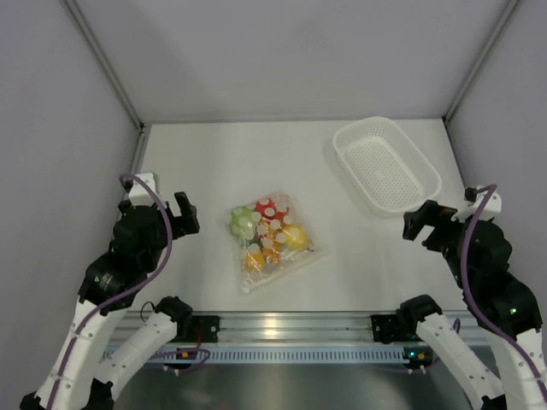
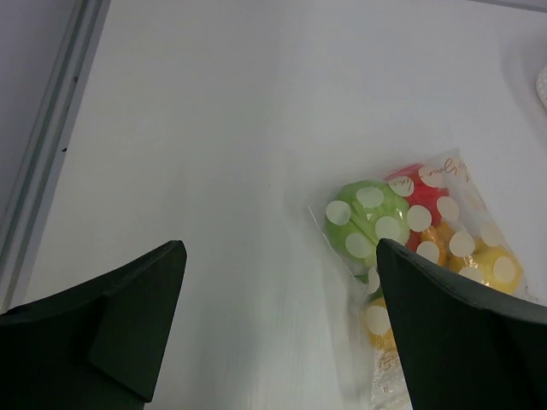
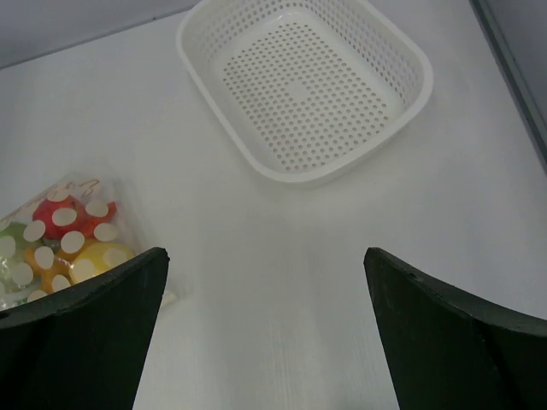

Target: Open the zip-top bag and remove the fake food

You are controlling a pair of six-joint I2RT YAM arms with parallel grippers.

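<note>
My left gripper is heading to the bag's near edge [image 1: 285, 271], which is clear of the fake food. It should keep going toward that empty edge strip [image 1: 296, 261] until its fingers are on both sides of the strip and close.
The clear zip-top bag [image 1: 272, 242] with white dots lies flat on the white table, shut, holding the fake food: a pale-green ball [image 1: 242, 221], a red ball [image 1: 267, 209], a yellow pear [image 1: 296, 237] and orange pieces [image 1: 256, 259]. The bag also shows in the left wrist view [image 2: 427, 248] and at the left edge of the right wrist view [image 3: 60, 243]. My left gripper [image 1: 184, 213] is open and empty, left of the bag. My right gripper [image 1: 420, 224] is open and empty, well right of the bag.
A white perforated oval basket [image 1: 342, 145] stands empty at the back right; it also shows in the right wrist view [image 3: 410, 102]. Grey walls with metal rails close in the table on three sides. An aluminium rail runs along the near edge.
</note>
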